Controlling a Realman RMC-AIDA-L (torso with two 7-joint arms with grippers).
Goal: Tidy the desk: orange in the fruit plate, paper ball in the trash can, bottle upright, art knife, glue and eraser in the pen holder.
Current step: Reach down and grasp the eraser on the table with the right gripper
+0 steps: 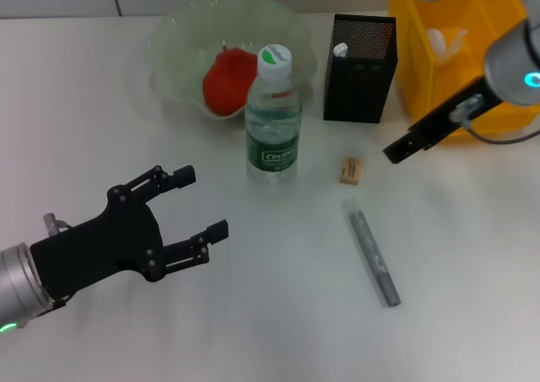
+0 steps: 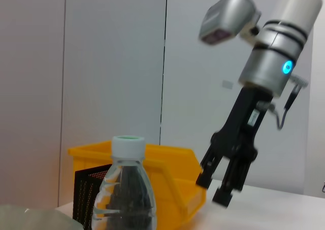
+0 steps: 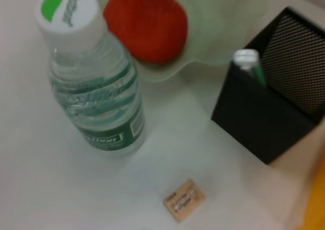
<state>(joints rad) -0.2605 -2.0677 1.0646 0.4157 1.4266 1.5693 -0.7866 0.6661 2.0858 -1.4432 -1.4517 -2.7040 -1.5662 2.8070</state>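
Observation:
The tan eraser (image 1: 351,170) lies clear of the bottle and pen holder, so I keep lowering my right gripper to the eraser and close it around its sides.
The orange (image 1: 228,80) lies in the pale green fruit plate (image 1: 181,36) at the back. The bottle (image 1: 273,116) stands upright in front of the plate. The black mesh pen holder (image 1: 360,70) holds a white-capped glue stick (image 1: 340,51). The tan eraser (image 1: 350,169) and the grey art knife (image 1: 369,251) lie on the table. The white paper ball (image 1: 440,41) lies in the yellow trash can (image 1: 422,78). My right gripper (image 1: 395,152) is open and empty, above the table just right of the eraser. My left gripper (image 1: 204,202) is open and empty at the front left.
The right wrist view looks down on the eraser (image 3: 184,200), the bottle (image 3: 96,103), the orange (image 3: 147,24) and the pen holder (image 3: 264,123). The left wrist view shows the bottle (image 2: 127,189), the trash can (image 2: 167,174) and the right gripper (image 2: 213,188).

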